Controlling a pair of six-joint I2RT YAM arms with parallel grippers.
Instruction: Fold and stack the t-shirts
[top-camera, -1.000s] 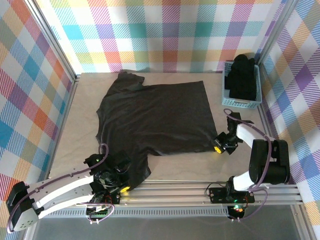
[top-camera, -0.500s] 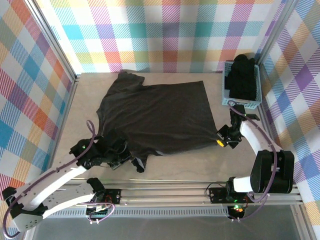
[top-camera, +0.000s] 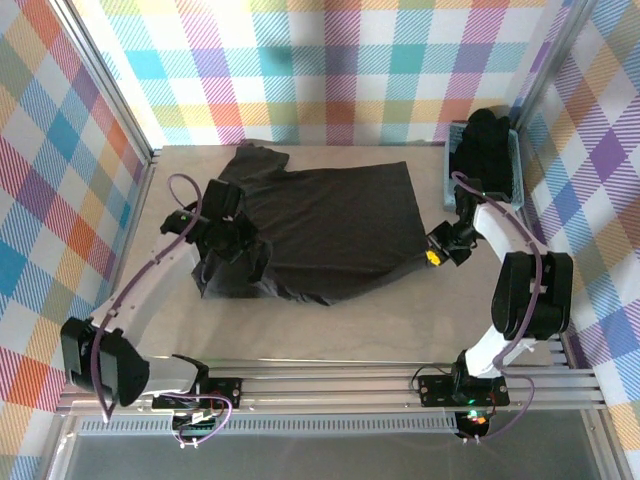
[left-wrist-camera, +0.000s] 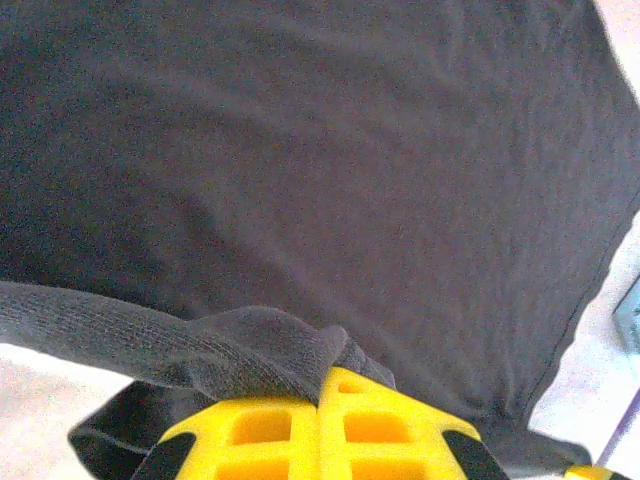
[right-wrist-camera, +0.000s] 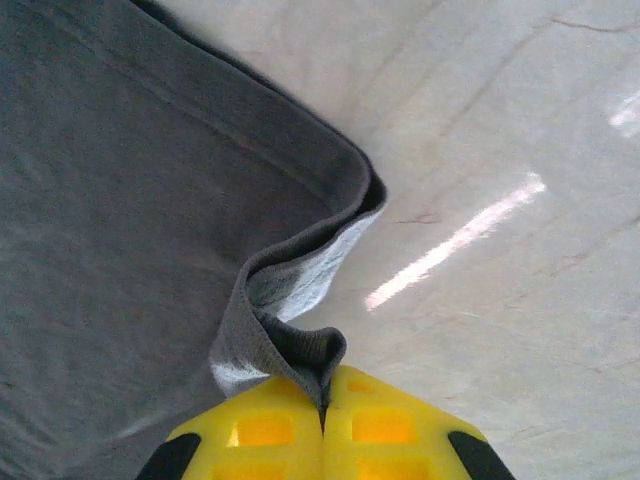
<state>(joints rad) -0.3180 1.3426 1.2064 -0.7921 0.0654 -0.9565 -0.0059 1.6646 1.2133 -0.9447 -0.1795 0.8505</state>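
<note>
My right gripper should keep folding over the t-shirt's near corner (top-camera: 422, 261), which it holds in line with its straight hem, until that corner rests on the hem (top-camera: 418, 218).
A black t-shirt (top-camera: 330, 225) lies spread across the middle of the table, its near left part lifted and folded back over itself. My left gripper (top-camera: 240, 255) is shut on that near left edge and holds it above the shirt's left half; in the left wrist view the yellow fingers (left-wrist-camera: 300, 425) pinch a roll of black fabric (left-wrist-camera: 250, 345). My right gripper (top-camera: 437, 258) is shut on the shirt's near right corner (right-wrist-camera: 300, 350), raised slightly off the table (right-wrist-camera: 500, 150). More black t-shirts (top-camera: 485, 150) are piled in the basket.
A light blue lattice basket (top-camera: 452, 185) stands at the back right corner, close behind my right arm. Plaid walls enclose the table on three sides. Bare tabletop (top-camera: 330, 335) lies between the shirt and the metal rail at the near edge.
My left gripper has carried the shirt's near left edge away from the front rail, up and back over the shirt's left half. The right gripper has moved back a little with its corner.
</note>
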